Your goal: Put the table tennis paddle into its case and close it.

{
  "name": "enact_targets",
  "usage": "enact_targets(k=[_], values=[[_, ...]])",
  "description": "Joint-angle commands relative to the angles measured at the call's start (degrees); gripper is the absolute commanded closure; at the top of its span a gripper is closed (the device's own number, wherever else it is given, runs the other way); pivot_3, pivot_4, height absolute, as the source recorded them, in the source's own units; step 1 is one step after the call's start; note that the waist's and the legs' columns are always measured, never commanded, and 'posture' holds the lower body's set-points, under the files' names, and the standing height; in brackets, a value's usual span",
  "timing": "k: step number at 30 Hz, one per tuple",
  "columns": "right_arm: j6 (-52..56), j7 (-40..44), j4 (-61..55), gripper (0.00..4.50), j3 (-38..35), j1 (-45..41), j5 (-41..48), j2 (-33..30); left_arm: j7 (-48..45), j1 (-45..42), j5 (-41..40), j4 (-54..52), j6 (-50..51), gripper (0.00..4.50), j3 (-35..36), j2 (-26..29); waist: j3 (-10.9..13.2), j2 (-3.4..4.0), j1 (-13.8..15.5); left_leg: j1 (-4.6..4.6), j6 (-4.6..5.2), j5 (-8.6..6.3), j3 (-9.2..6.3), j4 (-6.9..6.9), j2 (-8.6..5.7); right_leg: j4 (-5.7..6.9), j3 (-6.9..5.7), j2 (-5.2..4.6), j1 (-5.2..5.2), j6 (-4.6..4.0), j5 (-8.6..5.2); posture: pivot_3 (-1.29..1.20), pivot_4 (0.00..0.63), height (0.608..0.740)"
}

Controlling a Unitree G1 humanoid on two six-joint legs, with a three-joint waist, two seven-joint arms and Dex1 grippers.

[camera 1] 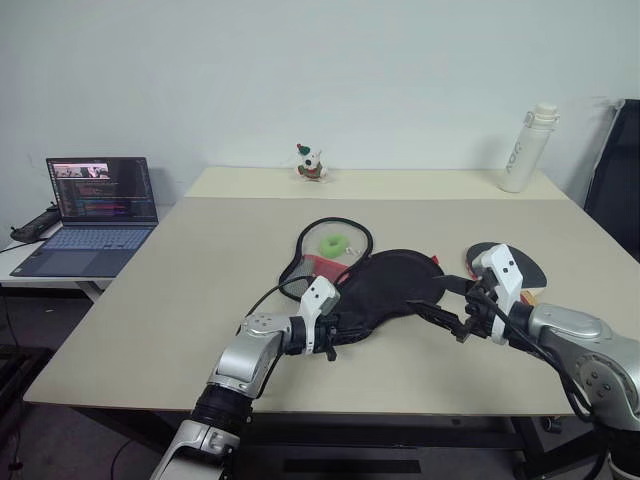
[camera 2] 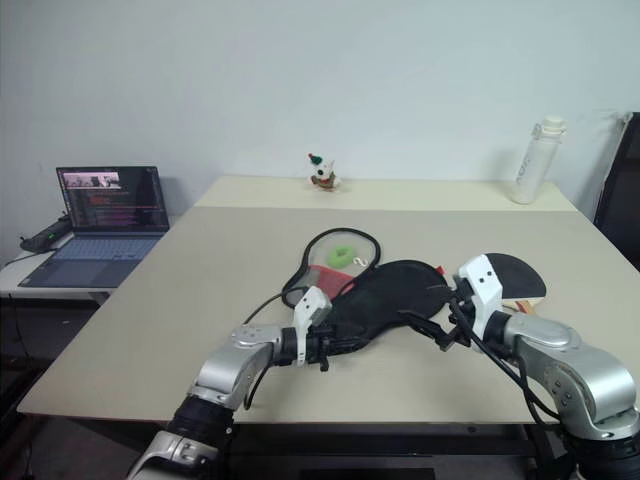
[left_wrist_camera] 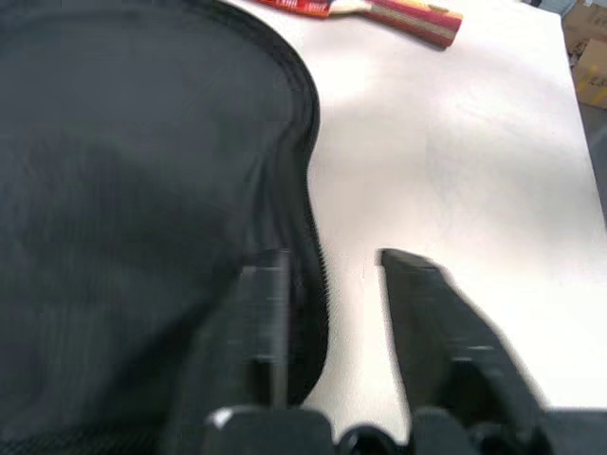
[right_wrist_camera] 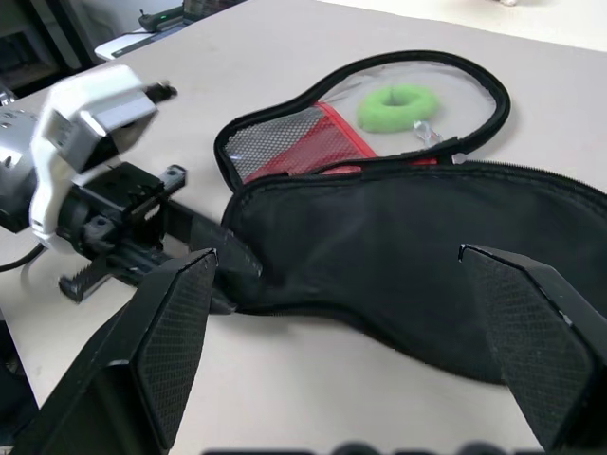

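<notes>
When I pull the flap's zipper edge, the case's mesh half (camera 1: 325, 262) should drag along and turn: a shared seam (right_wrist_camera: 439, 154) joins the two.
The case (camera 1: 395, 285) lies open mid-table, its black flap folded toward me and its mesh and red half (camera 1: 318, 262) behind. The table tennis paddle (camera 1: 520, 265) rests flat on the table to the right of the case, its tan-and-red handle (left_wrist_camera: 410, 13) seen in the left wrist view. My left gripper (camera 1: 350, 325) is at the flap's narrow end. Its fingers (left_wrist_camera: 261, 318) stand apart with the zipper edge (left_wrist_camera: 311, 218) running between them. My right gripper (camera 1: 432, 312) hovers open and wide by the flap's right side, nothing between its fingers (right_wrist_camera: 175, 332).
A green ring-shaped object (camera 1: 333, 243) lies in the case's open half. At the table's back stand a small figurine (camera 1: 311, 163) and, in the right corner, a white bottle (camera 1: 527, 148). A laptop (camera 1: 95, 210) sits on a side table to the left.
</notes>
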Motion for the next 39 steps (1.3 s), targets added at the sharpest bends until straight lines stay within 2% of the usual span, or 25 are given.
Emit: enact_targets(k=[1, 6, 10, 12, 18, 27, 39], values=[[0.54, -1.49, -0.85, 0.00, -1.14, -0.14, 0.71, 0.60, -5.14, 1.43, -7.42, -8.78, 3.49, 1.60, 2.68, 3.52, 0.00, 0.00, -0.06, 0.00, 0.00, 0.00, 0.00, 0.00, 0.01, 0.00, 0.00, -0.01, 0.00, 0.00, 0.00, 0.00, 0.150, 0.740], [4.70, -6.19, 1.21, 0.00, -0.57, -0.99, 1.14, 4.27, -9.68, 2.59, -12.76, -10.08, 5.43, 1.60, 7.68, 12.40, 0.00, 0.01, -0.22, 0.04, 0.00, 0.00, -0.02, -0.02, 0.06, 0.03, -0.02, 0.04, -0.02, -0.07, -0.01, 0.00, 0.150, 0.740], [8.92, -11.41, 3.74, 0.00, 1.60, -1.95, 0.43, 10.02, -12.31, 2.43, -11.36, -4.87, 1.59, 1.60, 10.31, 20.63, 0.00, 0.02, -0.48, 0.06, 0.00, 0.00, -0.04, -0.03, 0.13, 0.06, -0.02, 0.05, -0.02, -0.12, 0.00, 0.00, 0.150, 0.740], [10.09, -13.66, 5.57, 0.00, 2.05, -2.83, -0.41, 12.48, -12.47, 2.08, -10.81, -2.89, 0.04, 1.60, 10.81, 22.65, 0.01, 0.02, -0.57, 0.05, 0.00, 0.00, -0.07, -0.04, 0.13, 0.03, -0.02, 0.05, -0.03, -0.13, -0.01, 0.00, 0.150, 0.740], [11.81, -17.60, 10.20, 0.00, 4.39, -4.87, -2.46, 17.97, -10.71, 0.59, -10.84, -0.18, -1.67, 1.60, 11.99, 24.27, 0.01, 0.02, -0.52, -0.01, 0.00, 0.00, -0.17, -0.04, 0.05, -0.06, 0.01, -0.07, -0.02, -0.18, 0.05, 0.00, 0.150, 0.740], [15.04, -17.76, 10.81, 0.00, 6.88, -6.11, -2.22, 21.84, -9.31, 0.55, -11.29, -1.25, -1.37, 1.60, 11.47, 23.90, 0.01, 0.03, -1.24, 0.01, 0.00, 0.00, -0.16, -0.09, 0.06, -0.02, 0.00, -0.01, -0.06, -0.35, 0.15, 0.00, 0.150, 0.740], [3.80, -19.41, 21.51, 0.00, 11.61, -10.60, -11.78, 27.62, -8.94, -0.73, -11.10, -0.36, -1.64, 1.60, 10.66, 23.23, 0.01, 0.03, -1.36, 0.04, 0.00, 0.00, -0.15, -0.09, 0.01, 0.03, 0.00, 0.06, -0.09, -0.36, 0.16, 0.00, 0.150, 0.740]])
